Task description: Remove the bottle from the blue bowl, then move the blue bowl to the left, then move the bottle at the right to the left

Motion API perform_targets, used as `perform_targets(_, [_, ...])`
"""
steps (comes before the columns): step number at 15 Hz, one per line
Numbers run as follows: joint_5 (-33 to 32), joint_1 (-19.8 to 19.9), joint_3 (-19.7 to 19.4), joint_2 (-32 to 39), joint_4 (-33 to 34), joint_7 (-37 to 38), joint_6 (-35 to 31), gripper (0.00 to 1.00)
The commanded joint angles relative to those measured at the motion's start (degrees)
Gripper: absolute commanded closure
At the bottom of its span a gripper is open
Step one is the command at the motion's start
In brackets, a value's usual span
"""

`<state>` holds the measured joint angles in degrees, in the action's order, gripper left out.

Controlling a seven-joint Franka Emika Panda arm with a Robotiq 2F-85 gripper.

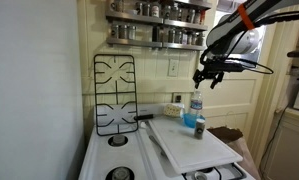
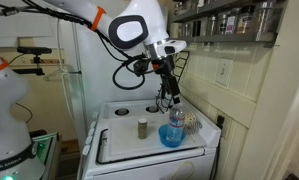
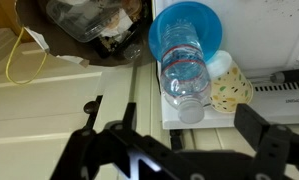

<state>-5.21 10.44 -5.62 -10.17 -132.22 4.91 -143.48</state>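
My gripper keeps going down until my open fingers are on either side of the bottle's top [image 2: 176, 108], and then close. The clear bottle's white cap [image 3: 191, 108] is centred between the fingers.
A clear plastic bottle [image 3: 184, 72] with a white cap stands in the blue bowl [image 3: 189, 22], and both show in both exterior views: bottle [image 1: 196, 104] [image 2: 176, 119], bowl [image 1: 192, 122] [image 2: 171, 137]. The bowl rests on a white board [image 2: 129, 148] on the stove top. My gripper [image 3: 174, 130] is open and empty, hanging just above the bottle's top [image 1: 209, 78] [image 2: 172, 98]. A small white-capped bottle [image 2: 142, 127] stands alone on the board, apart from the bowl.
A floral paper cup [image 3: 229, 90] sits beside the bowl. Black stove grates [image 1: 114, 95] lean on the wall. Spice racks [image 1: 159, 25] hang above. A trash bag [image 3: 89, 20] and a yellow cord [image 3: 24, 60] lie beyond the stove's edge.
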Motion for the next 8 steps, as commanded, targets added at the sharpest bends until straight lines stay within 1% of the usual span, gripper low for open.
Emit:
perform_targets(1, [0.82, -0.7, -0.47, 4.15, 3.68, 1.38, 1.34, 0.0])
perform_targets(7, [1.82, -1.4, -0.56, 7.86, 7.32, 1.36, 1.79, 0.0])
perform_targets(8, [1.76, -1.49, -0.54, 8.26, 7.69, 1.32, 1.93, 0.08])
